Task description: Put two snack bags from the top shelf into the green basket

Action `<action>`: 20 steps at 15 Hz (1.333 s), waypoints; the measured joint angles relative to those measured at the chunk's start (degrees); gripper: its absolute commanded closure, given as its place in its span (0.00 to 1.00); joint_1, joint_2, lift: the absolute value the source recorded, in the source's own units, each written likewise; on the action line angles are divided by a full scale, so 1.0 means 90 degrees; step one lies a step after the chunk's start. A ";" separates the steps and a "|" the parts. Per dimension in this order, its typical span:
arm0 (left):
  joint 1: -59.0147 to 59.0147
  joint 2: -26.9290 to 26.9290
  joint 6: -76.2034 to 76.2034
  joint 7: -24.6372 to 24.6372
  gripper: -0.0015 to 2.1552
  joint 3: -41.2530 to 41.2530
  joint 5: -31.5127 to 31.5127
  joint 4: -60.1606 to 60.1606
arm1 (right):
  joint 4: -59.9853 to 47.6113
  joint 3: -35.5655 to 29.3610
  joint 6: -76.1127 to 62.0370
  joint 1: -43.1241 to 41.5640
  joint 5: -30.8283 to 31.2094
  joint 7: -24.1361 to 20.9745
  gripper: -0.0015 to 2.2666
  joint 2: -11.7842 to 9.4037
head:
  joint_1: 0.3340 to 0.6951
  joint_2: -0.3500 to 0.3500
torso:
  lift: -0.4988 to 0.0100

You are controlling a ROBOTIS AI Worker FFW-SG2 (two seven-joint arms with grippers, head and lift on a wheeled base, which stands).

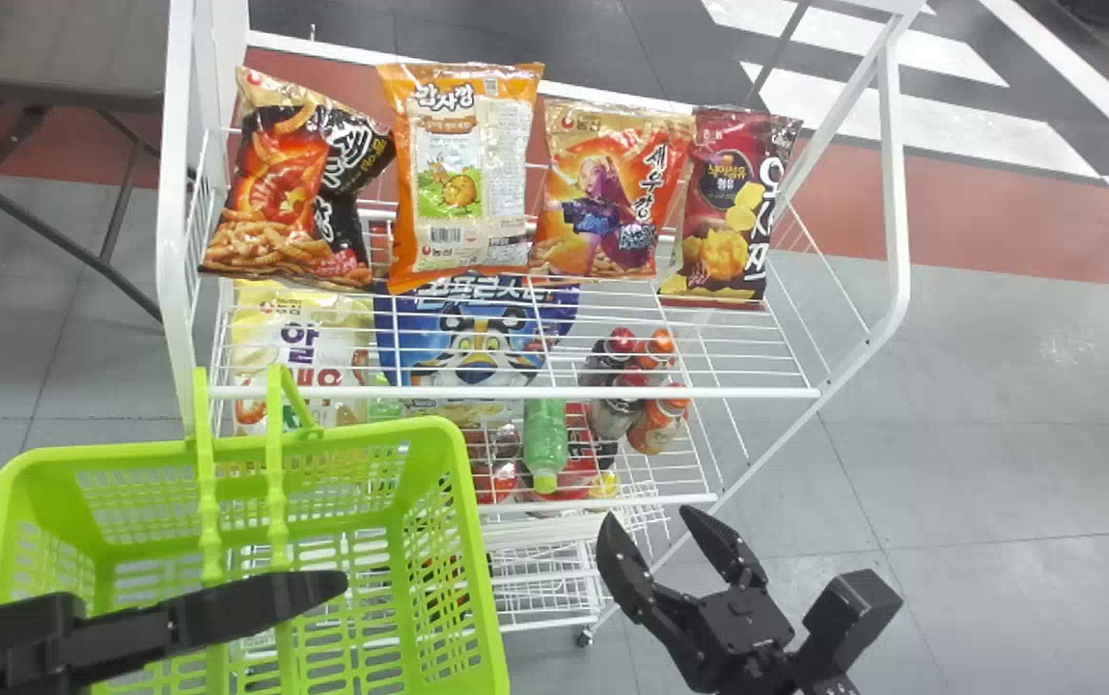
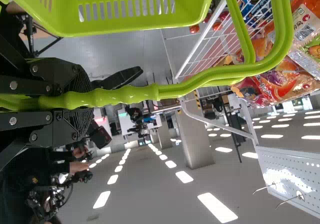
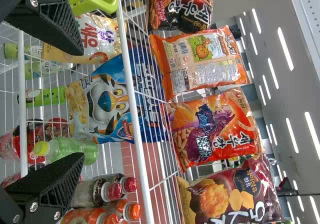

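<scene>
I expect the top of the orange-red snack bag [image 1: 610, 195] to bend over when I carry the bag, because it gets thin toward a flat top seam [image 1: 617, 109] above its puffed front.
My left gripper [image 1: 250, 600] is at the green basket [image 1: 453, 430], left of and below the top shelf [image 1: 515, 393]. Its fingers clamp the basket's handle in the left wrist view, gripper [image 2: 82, 100]. My right gripper [image 1: 649, 523] stands open below and in front of the shelf's right part; in the right wrist view the gripper [image 3: 81, 104] has nothing between its fingers. Several snack bags stand in a row on the top shelf: black-red [image 1: 274, 188], orange-white [image 1: 462, 174], orange-red [image 1: 607, 193] and dark red [image 1: 723, 208]. The basket's visible inside holds no bag.
The lower shelf holds a blue bag [image 1: 477, 333], a yellow bag [image 1: 298, 338], a green bottle [image 1: 544, 439] and several small bottles [image 1: 655, 420]. White side frames [image 1: 894, 193] bound the rack. A dark table [image 1: 52, 58] stands at the back left.
</scene>
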 measured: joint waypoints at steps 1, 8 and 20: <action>0.0000 0.0000 0.0000 -0.0003 1.00 0.0000 0.0000 0.0002 | 0.0000 0.0010 -0.0003 -0.0003 0.0000 0.0000 0.04 0.0000 | 1.00 0.00 | 0.98; -0.0008 0.0000 0.0000 -0.0084 1.00 -0.0009 -0.0010 0.0038 | -0.0177 0.0642 0.0125 -0.0591 0.0105 -0.0369 0.04 -0.0006 | 1.00 0.01 | 0.98; 0.0069 0.0187 0.0000 -0.0059 1.00 -0.0079 0.0077 0.0039 | 0.1221 0.2974 0.1037 -0.3461 0.1207 -0.2091 0.03 0.0256 | 1.00 0.43 | 0.98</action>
